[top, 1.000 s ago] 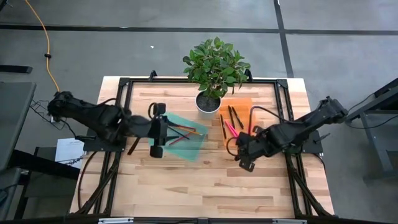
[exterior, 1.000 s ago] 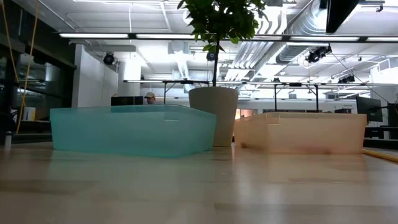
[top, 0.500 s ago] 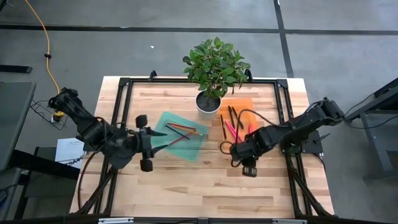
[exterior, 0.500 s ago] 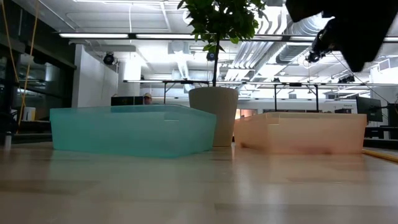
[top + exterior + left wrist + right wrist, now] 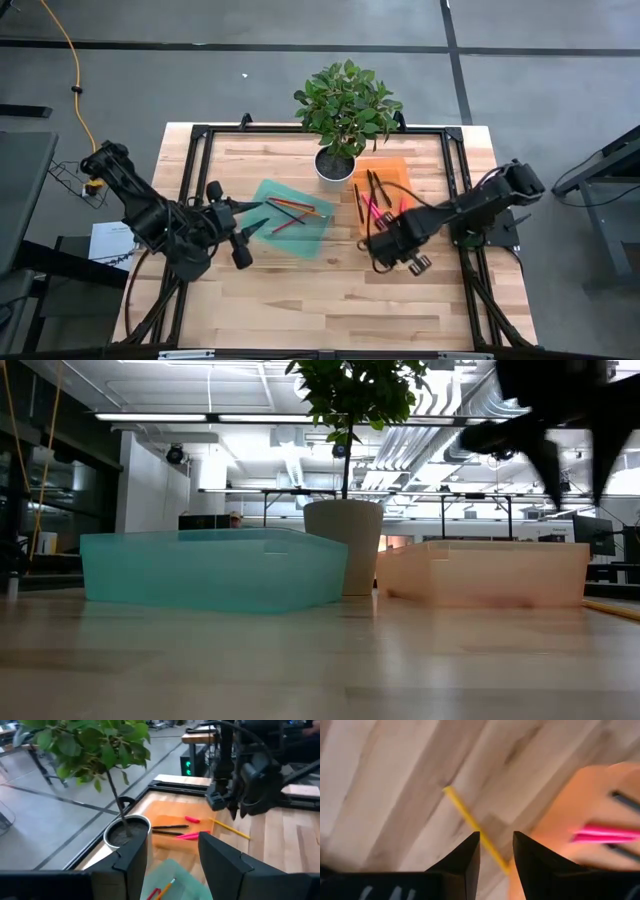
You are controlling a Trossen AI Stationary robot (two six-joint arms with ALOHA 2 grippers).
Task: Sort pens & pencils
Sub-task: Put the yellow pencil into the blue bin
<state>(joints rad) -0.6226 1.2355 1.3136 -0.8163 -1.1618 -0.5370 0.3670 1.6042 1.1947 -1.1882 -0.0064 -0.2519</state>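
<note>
The yellow pencil meets the orange tray's edge [image 5: 511, 869] close to the fingers of the robot's right gripper, so next the gripper backs away and comes down over the pencil's loose end [image 5: 450, 792].
Several black and pink pens [image 5: 371, 196] lie in the orange tray [image 5: 392, 170]. Red and orange pencils [image 5: 291, 210] lie in the teal tray [image 5: 300, 238]. One yellow pencil [image 5: 470, 822] lies flat on the wood beside the orange tray's near side, also seen from across the table [image 5: 230, 828]. My right gripper [image 5: 495, 852] hangs open just above this pencil, pointing down, touching nothing; it shows at the top right of the low view [image 5: 575, 475]. My left gripper [image 5: 172, 860] is open and empty at the teal tray's left side [image 5: 254, 218], pointing toward the table's right.
A potted plant [image 5: 344, 112] stands at the far middle between the two trays, its pot [image 5: 343, 545] right beside both. Bare wood [image 5: 320, 300] spreads along the near half of the table. A black frame [image 5: 200, 135] edges the table.
My left gripper has drawn back from over the teal tray toward the table's left edge and rolled about its own axis. My right gripper has come down toward the yellow pencil beside the orange tray and rolled, so its fingers now show in the low view.
</note>
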